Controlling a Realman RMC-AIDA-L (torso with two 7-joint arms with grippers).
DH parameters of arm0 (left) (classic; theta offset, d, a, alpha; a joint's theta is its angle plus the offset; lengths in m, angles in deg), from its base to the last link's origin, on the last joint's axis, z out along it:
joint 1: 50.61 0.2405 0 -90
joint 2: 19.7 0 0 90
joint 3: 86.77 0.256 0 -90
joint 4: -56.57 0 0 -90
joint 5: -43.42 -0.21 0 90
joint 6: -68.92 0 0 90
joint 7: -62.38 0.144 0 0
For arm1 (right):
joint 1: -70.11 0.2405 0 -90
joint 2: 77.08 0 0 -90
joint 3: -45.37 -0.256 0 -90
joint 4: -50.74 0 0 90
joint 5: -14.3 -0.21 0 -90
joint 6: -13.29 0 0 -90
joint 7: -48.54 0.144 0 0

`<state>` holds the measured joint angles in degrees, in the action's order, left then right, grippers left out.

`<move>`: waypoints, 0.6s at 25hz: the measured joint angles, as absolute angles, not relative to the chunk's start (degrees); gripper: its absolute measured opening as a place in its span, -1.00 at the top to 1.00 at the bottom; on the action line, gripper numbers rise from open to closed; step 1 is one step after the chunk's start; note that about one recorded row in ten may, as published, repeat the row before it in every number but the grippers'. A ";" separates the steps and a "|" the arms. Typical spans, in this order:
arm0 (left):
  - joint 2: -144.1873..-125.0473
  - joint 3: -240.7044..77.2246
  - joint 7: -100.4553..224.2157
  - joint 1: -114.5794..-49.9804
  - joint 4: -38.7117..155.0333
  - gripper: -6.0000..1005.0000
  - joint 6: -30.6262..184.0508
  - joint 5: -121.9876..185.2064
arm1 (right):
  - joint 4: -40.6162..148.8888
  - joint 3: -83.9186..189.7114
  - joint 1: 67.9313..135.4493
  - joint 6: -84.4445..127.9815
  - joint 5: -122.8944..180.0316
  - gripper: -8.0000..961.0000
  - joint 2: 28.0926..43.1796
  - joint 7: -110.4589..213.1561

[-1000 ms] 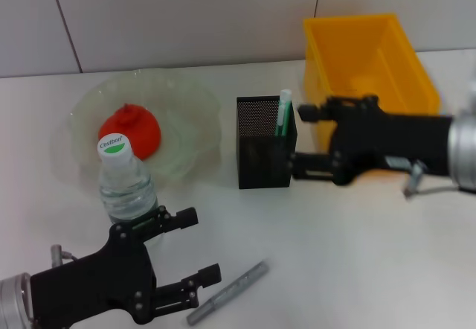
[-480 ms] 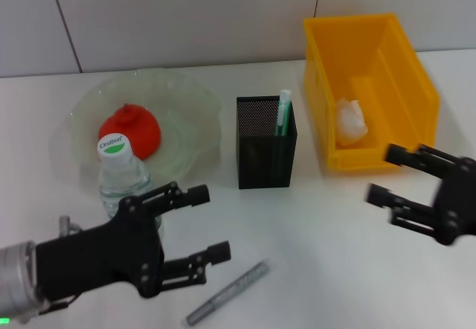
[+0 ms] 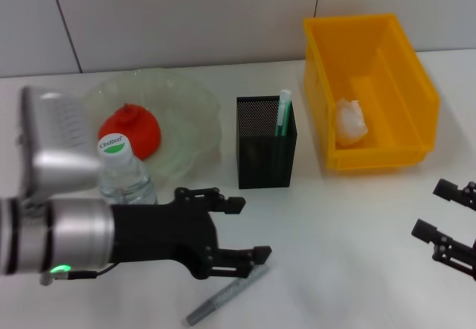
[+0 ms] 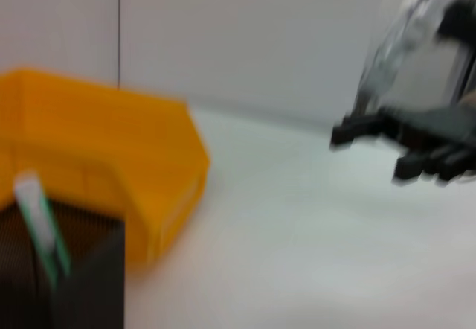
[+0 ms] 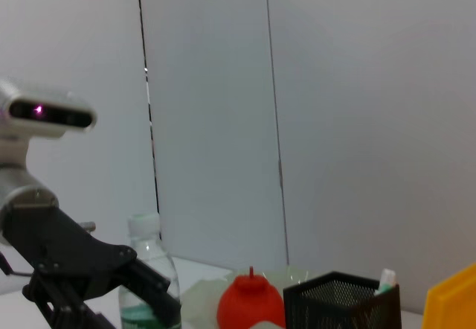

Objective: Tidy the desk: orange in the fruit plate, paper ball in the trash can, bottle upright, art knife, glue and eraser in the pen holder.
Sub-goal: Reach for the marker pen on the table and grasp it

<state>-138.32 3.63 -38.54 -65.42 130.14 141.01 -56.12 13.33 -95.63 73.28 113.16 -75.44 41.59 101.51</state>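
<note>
The grey art knife (image 3: 229, 294) lies away from the pen holder, so I should go on bringing my open left gripper down until its fingers straddle the knife's near half (image 3: 208, 309).
The orange (image 3: 130, 129) lies in the pale-green fruit plate (image 3: 195, 113). In front of the plate the bottle (image 3: 119, 171) stands upright. The paper ball (image 3: 351, 120) rests inside the yellow trash can (image 3: 372, 53). A green-and-white glue stick (image 3: 284, 112) pokes out of the black mesh pen holder (image 3: 266, 154). The grey art knife (image 3: 227, 294) lies flat near the table's front edge. My left gripper (image 3: 251, 228) hangs open just above the knife's far end, holding nothing. At the lower right my right gripper (image 3: 428, 208) is open and holds nothing. The eraser is out of view.
The left wrist view shows the trash can (image 4: 111, 158), the pen holder (image 4: 67, 277) and the right gripper (image 4: 405, 139) farther off. The right wrist view shows the bottle (image 5: 152, 269), orange (image 5: 249, 303) and pen holder (image 5: 342, 303). A tiled wall stands behind the table.
My left arm has reached forward and right, past the bottle, to above the knife. My right gripper has drawn back from the pen holder to the lower right.
</note>
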 joint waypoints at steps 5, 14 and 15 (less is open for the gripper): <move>-138.36 9.26 -64.79 -68.99 141.70 -0.59 142.10 -75.79 | 13.86 -96.38 72.96 111.59 -73.26 -0.52 41.85 100.45; -138.83 21.25 -90.92 -79.33 148.71 -0.59 147.30 -98.17 | 15.39 -96.11 73.47 109.88 -71.53 -0.52 41.84 99.86; -138.84 21.43 -91.45 -79.99 148.35 -0.59 147.67 -98.26 | 15.83 -96.12 73.57 109.87 -71.53 -0.52 41.84 99.52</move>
